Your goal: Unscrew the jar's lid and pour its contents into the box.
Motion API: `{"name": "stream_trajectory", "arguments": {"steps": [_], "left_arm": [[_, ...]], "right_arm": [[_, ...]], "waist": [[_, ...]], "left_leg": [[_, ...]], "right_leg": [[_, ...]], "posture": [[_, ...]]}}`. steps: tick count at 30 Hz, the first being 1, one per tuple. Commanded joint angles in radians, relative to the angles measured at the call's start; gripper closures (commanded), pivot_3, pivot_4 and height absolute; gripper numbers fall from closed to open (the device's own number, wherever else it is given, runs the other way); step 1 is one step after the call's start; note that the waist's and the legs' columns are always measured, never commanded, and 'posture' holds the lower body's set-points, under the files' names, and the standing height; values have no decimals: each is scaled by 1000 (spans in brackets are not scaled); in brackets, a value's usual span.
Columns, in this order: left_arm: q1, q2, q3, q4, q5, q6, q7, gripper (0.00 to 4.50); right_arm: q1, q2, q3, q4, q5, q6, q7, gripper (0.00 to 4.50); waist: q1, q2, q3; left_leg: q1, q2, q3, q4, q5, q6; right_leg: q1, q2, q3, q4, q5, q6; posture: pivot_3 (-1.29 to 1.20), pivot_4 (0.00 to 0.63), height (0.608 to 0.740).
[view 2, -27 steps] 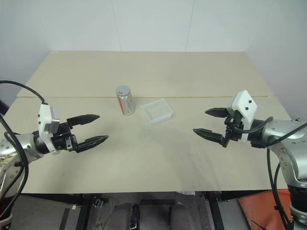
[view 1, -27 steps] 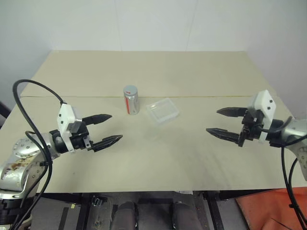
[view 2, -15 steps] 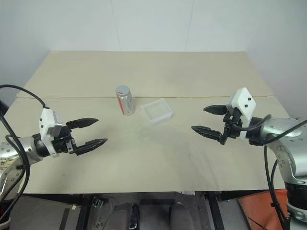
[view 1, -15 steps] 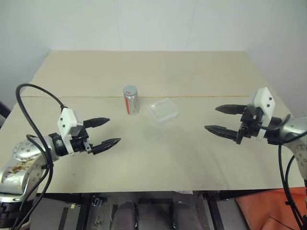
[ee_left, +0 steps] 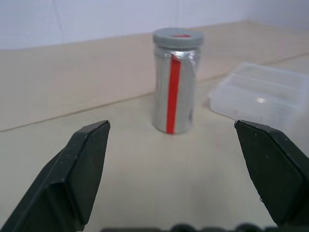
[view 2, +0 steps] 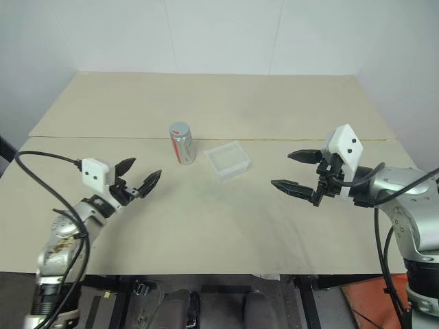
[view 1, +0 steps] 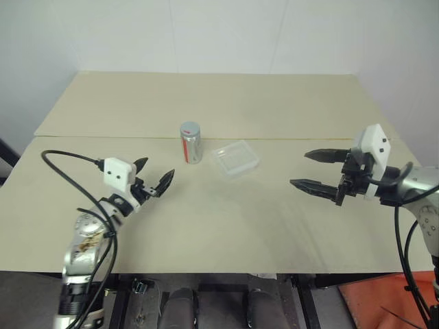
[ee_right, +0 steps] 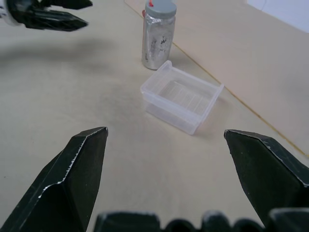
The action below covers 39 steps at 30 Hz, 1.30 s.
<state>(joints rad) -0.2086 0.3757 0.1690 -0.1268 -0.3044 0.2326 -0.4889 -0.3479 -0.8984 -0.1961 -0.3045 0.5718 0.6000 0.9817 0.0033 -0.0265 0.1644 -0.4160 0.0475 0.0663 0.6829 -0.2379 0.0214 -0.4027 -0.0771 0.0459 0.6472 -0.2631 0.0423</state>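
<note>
The grey lid (ee_left: 177, 34) will stay in place through repeated turns when I unscrew it, because a thick rim (ee_left: 177, 42) goes around the jar's top.
The jar (view 1: 191, 143) stands upright on the table, silvery with a red stripe, and its grey lid (view 1: 190, 127) is on top. Its contents are hidden inside. Just right of it lies the clear box (view 1: 236, 157), with nothing in it. My left gripper (view 1: 156, 171) hovers open a short way to the jar's near left, pointing at it; in the left wrist view the jar (ee_left: 175, 87) stands between and beyond the fingers. My right gripper (view 1: 300, 168) is open to the right of the box (ee_right: 181, 99), pointing at it from some distance.
A seam (view 1: 309, 138) crosses the beige table (view 1: 226, 219) just behind the jar and box. A white wall rises behind the far edge. An orange object (view 1: 384, 301) lies on the floor at the near right.
My left arm has swung round, so its gripper now points at the jar and sits a little closer to it. The right gripper has hardly moved.
</note>
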Motion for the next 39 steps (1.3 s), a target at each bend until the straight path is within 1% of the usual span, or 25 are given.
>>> {"name": "stream_trajectory", "arguments": {"steps": [1, 6, 9, 15, 19, 25, 32, 35, 39], "left_arm": [[-73, -23, -26, 78, 52, -83, 30, 18], [-176, -43, -65, 211, 75, -129, 7, 18], [-255, -64, -85, 320, 105, -171, 19, 18], [-361, -98, -116, 485, 153, -240, 31, 18], [-417, -114, -129, 584, 188, -280, 51, 18], [-515, -133, -121, 740, 207, -349, 78, 18], [-588, -148, -115, 862, 200, -377, 70, 18], [-622, -161, -83, 913, 172, -356, 95, 581], [-636, -170, -73, 947, 169, -357, 89, 1849]], "right_arm": [[-26, -3, -1, -33, 10, -11, 4, 0], [-38, -2, 6, -37, 15, -8, -1, 0], [-44, 5, -7, -46, 36, 7, -10, 0], [-30, -3, -24, -77, 59, 22, -22, 0], [-23, -14, -28, -86, 41, 23, -45, 0], [-10, -19, -40, -106, 60, 28, -52, 0], [11, -4, -44, -130, 63, 25, -67, 0], [18, -3, -49, -138, 66, 24, -72, 0], [24, -7, -62, -146, 75, 27, -77, 0]], "waist": [[1, 0, 0], [3, 0, 0], [7, 0, 0], [8, 0, 0], [8, 0, 0], [7, -1, 0], [7, -1, 0], [8, -1, 0], [7, -1, 0]], "left_leg": [[0, 0, 0, 0, 0, 0], [0, -1, 0, 0, 0, 0], [0, -1, 0, 0, 0, 0], [-1, -1, 1, 0, 0, 0], [-1, -2, 1, 0, 0, 0], [-1, -2, 1, 0, 0, 0], [-2, -2, 1, 0, 0, -1], [-3, -2, 1, 1, 0, -1], [-4, -2, 1, 1, 0, -1]], "right_leg": [[0, 0, 0, 0, 0, 0], [0, 0, 0, 0, 0, 0], [0, 0, 0, 0, 0, 0], [0, 0, -1, 0, 0, 0], [0, 0, -1, 0, 0, 0], [0, 0, -1, 0, 0, 0], [-1, 0, -2, -1, 0, 1], [-1, 0, -2, -1, 0, 1], [-2, 0, -3, -1, 0, 1]], "posture": [[0, 150, 740], [0, 150, 740], [0, 150, 740], [0, 150, 740], [0, 150, 740], [0, 150, 740], [0, 150, 740], [0, 150, 740], [0, 150, 740]]}}
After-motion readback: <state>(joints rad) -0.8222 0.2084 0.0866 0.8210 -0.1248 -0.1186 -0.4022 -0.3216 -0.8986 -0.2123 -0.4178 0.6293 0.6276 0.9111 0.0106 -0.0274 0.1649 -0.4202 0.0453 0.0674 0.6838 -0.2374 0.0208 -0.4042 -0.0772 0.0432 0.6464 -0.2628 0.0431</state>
